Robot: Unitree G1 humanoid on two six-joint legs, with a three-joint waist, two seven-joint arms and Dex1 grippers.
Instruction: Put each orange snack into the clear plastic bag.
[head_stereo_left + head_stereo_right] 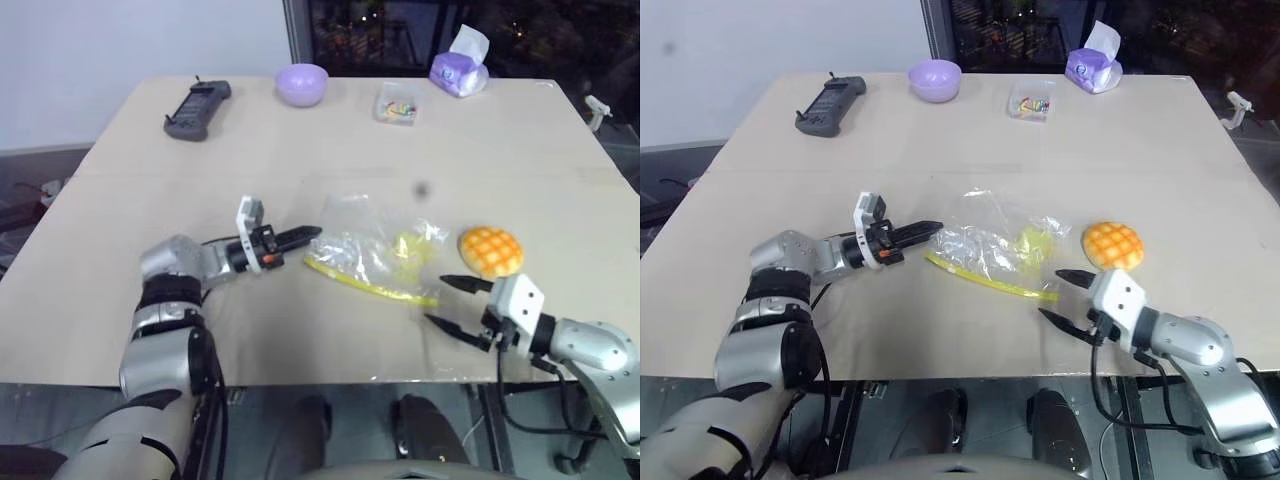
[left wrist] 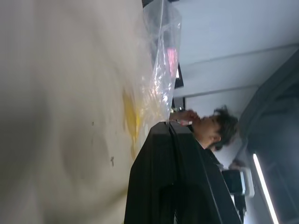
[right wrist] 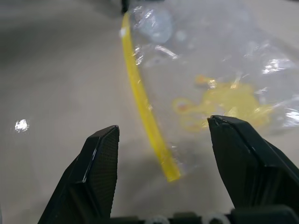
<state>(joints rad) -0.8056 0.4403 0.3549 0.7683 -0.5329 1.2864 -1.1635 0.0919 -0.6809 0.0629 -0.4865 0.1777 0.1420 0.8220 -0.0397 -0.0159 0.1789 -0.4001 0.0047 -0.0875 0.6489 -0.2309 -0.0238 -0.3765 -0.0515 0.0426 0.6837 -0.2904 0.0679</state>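
I expect the yellow seal strip (image 1: 370,285) to part into an opening of the bag when I lift it, as a white slider (image 3: 123,32) sits by my left gripper.
A round orange snack (image 1: 490,250) with a grid-patterned top lies on the table at the right. To its left lies the clear plastic bag (image 1: 375,250), crinkled, with its yellow seal strip (image 1: 370,285) along the near edge. My left gripper (image 1: 312,234) lies level at the bag's left corner. Its fingers (image 2: 173,154) are shut, with the film pinched at their tips. My right gripper (image 1: 435,300) hovers open just in front of the snack, pointing at the right end of the seal strip (image 3: 145,116). Nothing is between its fingers (image 3: 100,158).
Along the far edge of the beige table (image 1: 150,300) stand a black handheld controller (image 1: 197,108), a lilac bowl (image 1: 301,84), a small clear box with colourful bits (image 1: 397,103) and a purple tissue pack (image 1: 459,68). A person (image 2: 210,130) sits beyond the table.
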